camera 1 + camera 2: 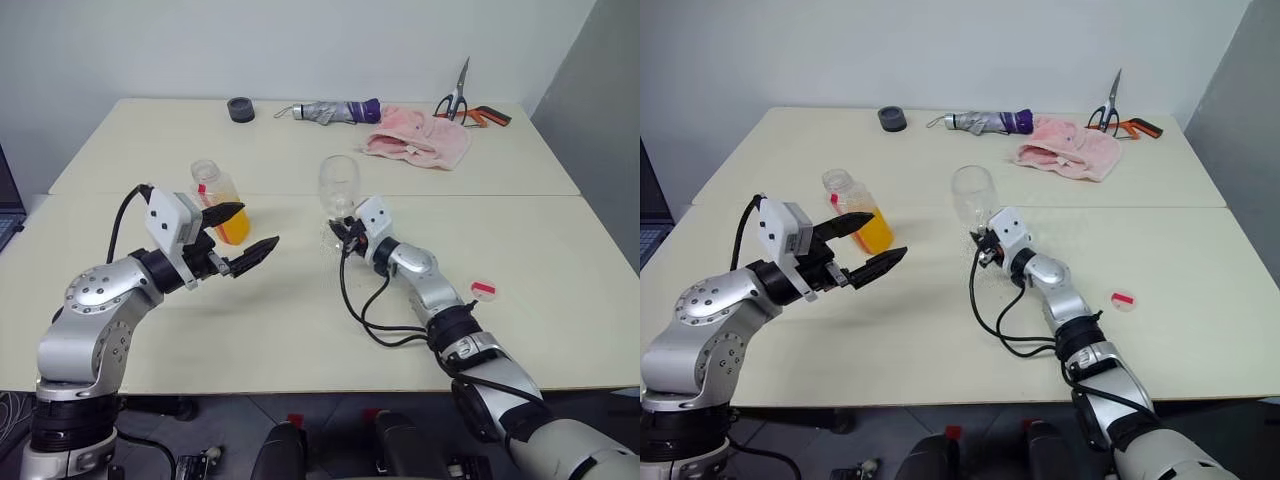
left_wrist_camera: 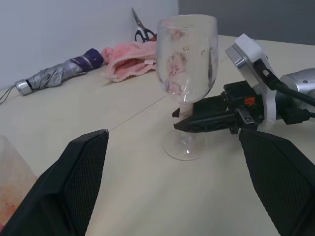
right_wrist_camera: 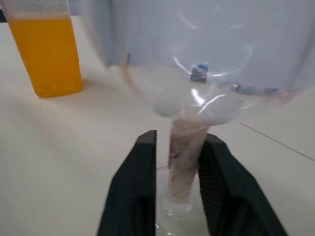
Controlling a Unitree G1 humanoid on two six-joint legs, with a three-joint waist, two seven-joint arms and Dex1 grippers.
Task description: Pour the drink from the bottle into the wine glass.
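The bottle [image 1: 217,200] will pour out a thin stream once I tip it about level, because the orange drink [image 1: 233,226] sits well below its open neck.
The wine glass [image 1: 338,185] stands upright on the table's middle, empty. My right gripper [image 1: 343,228] reaches in level at its stem; in the right wrist view the two fingers [image 3: 142,187] straddle the stem [image 3: 184,147] with a narrow gap on one side. The bottle [image 1: 218,200] stands to the left, uncapped, with the orange drink [image 1: 233,228] in its lower part. My left gripper [image 1: 255,226] hovers open just in front of the bottle, its fingers wide apart and pointing toward the glass, holding nothing.
A small red-and-white cap [image 1: 484,289] lies on the table at the right. At the far edge are a tape roll [image 1: 240,109], a folded umbrella [image 1: 330,111], a pink cloth [image 1: 418,138] and scissors [image 1: 458,98]. A cable loops beside my right forearm.
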